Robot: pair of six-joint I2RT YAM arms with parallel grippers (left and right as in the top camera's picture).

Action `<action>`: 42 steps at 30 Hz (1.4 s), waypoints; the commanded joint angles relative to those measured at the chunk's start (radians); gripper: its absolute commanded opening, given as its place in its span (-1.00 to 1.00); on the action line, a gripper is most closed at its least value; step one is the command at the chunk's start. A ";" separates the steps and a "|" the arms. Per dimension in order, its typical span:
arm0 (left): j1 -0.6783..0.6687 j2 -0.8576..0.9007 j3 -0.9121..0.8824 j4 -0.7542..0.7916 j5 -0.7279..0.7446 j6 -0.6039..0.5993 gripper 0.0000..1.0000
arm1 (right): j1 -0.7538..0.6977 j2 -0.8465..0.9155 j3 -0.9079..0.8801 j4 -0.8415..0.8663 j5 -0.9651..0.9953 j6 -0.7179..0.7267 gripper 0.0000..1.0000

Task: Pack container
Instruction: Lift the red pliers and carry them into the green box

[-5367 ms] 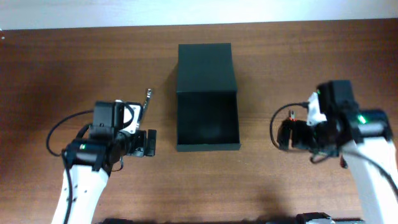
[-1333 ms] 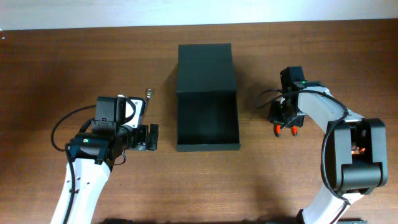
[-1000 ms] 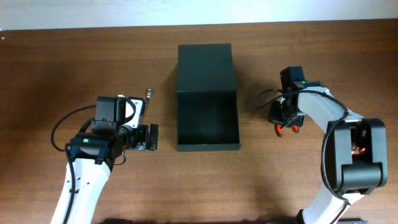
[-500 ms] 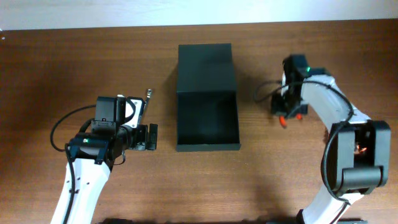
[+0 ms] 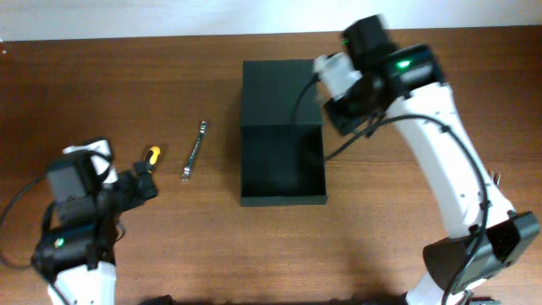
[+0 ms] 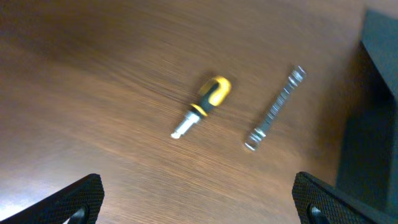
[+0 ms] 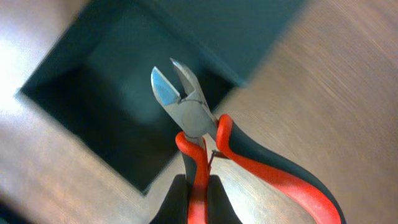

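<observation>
My right gripper should next move inward and down until the pliers get to the container's bottom (image 5: 284, 163) and then let go, because the cutting pliers' jaws (image 7: 176, 93) point at the open, empty container.
The dark green container (image 5: 282, 196) lies open at mid-table, its lid flap (image 5: 281, 91) folded back on the far side. My right gripper (image 5: 337, 112) hovers over the container's right wall, shut on one red handle of the cutting pliers (image 7: 186, 109). In the right wrist view the pliers point down over the container (image 7: 118, 93), and the gripper (image 7: 198, 194) pinches the handle. My left gripper (image 5: 144, 188) is open at the lower left, with nothing between its fingers (image 6: 81, 198). The left gripper (image 6: 199, 202) stands short of a yellow-handled screwdriver (image 6: 208, 99).
A small steel wrench (image 5: 194, 151) lies between the screwdriver (image 5: 150, 157) and the container's left wall; the wrench (image 6: 275, 118) also shows in the left wrist view, with the container (image 6: 373, 124) at the right edge. Bare wooden table (image 5: 381, 229) surrounds them.
My right arm has lifted the pliers off the table and swung left to the container's right edge. My left arm has drawn back to the lower left, uncovering the screwdriver.
</observation>
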 commanded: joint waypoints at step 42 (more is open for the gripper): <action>-0.042 0.367 0.507 -0.232 0.045 0.212 0.99 | 0.187 0.479 -0.026 0.149 -0.075 -0.300 -0.92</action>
